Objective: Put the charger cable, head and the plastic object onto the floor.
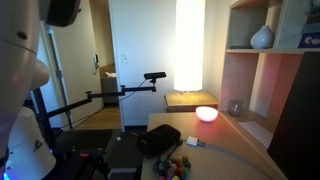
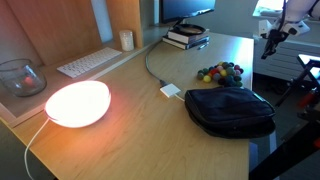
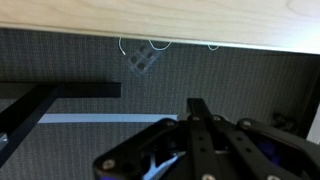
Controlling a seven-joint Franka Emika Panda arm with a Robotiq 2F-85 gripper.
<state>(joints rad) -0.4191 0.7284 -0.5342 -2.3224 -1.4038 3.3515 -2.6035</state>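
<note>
I should move my empty gripper back over the table toward the coloured balls (image 2: 220, 74), because it is hanging over the floor past the table's edge (image 3: 160, 40).
The small white head (image 2: 171, 91) lies on the pale wooden tabletop (image 2: 130, 140), and a thin cable (image 2: 149, 66) runs from it toward the back of the table. The head also shows in an exterior view (image 1: 192, 141). The plastic object (image 2: 220, 72), a cluster of coloured balls, sits just behind a black pouch (image 2: 230, 110). My gripper (image 2: 271, 41) hangs off the table's far side, apart from all of these. In the wrist view its fingers (image 3: 197, 104) look closed together and hold nothing. Thin white loops (image 3: 135, 46) show under a wooden edge. Light brown floor (image 1: 95, 118) lies beyond the table.
A glowing pink lamp (image 2: 78, 103) stands near the table's front. A keyboard (image 2: 90, 62), a glass bowl (image 2: 20, 78), a cup (image 2: 126, 40) and stacked books under a monitor stand (image 2: 187, 38) line the back. The wrist view shows grey textured ground (image 3: 230, 75).
</note>
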